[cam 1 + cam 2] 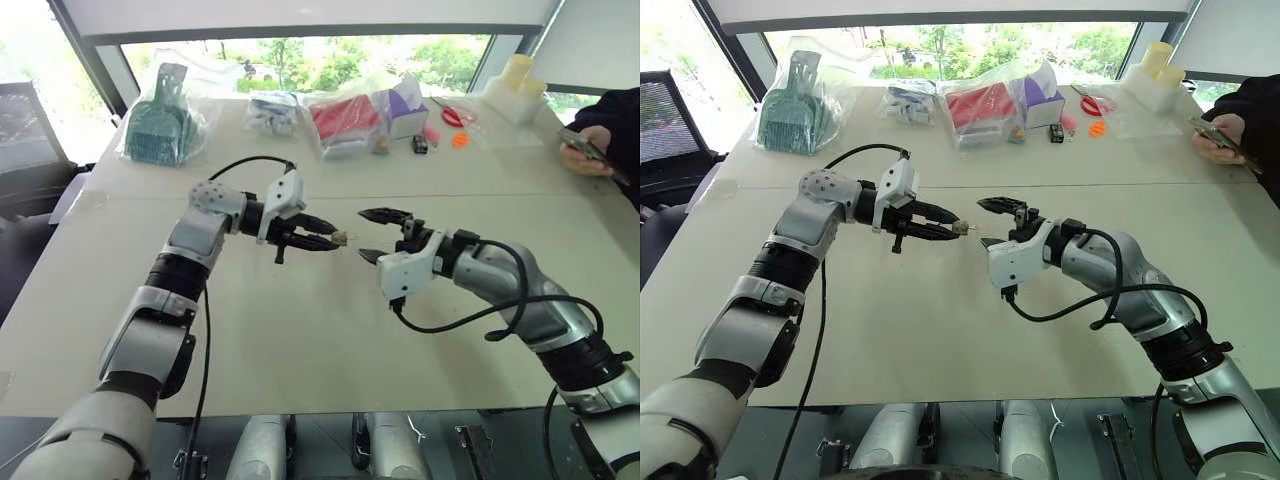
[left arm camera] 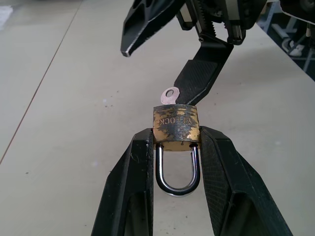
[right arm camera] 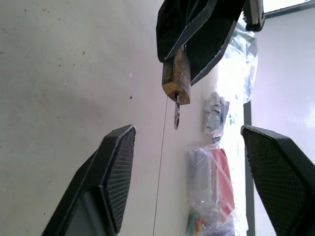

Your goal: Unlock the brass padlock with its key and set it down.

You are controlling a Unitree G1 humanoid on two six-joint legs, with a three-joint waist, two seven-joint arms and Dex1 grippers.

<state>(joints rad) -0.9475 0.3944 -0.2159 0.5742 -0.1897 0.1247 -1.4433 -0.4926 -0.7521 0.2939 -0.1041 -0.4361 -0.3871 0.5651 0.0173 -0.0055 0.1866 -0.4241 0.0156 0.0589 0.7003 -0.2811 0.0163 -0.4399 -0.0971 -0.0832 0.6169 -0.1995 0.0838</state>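
Observation:
Next, my right gripper grabs the key end before my left gripper lets go of the padlock, because my left gripper's fingers are holding the padlock's body and are around the shackle [image 2: 178, 190].
My left gripper [image 1: 325, 238] is shut on the brass padlock [image 2: 176, 125], held in the air over the middle of the table. Its fingers [image 2: 133, 167] clamp the worn brass body from both sides, and the silvery shackle [image 2: 177, 172] loops back between them, popped open with one end out of the body. A small silver key [image 2: 171, 95] sticks out of the body's far end, toward my right gripper [image 1: 378, 235]. That gripper is open and level with the lock, a short gap from the key. In the right wrist view its two fingers [image 3: 115, 167] stand wide apart, short of the key [image 3: 176, 112] and touching nothing.
Along the table's far edge lie bagged goods: a green brush set [image 1: 160, 125], a red packet [image 1: 345, 122], a small black item [image 1: 420, 145], red scissors [image 1: 455, 115] and white bottles [image 1: 518, 85]. A person's hand with a phone [image 1: 585, 150] rests at the far right.

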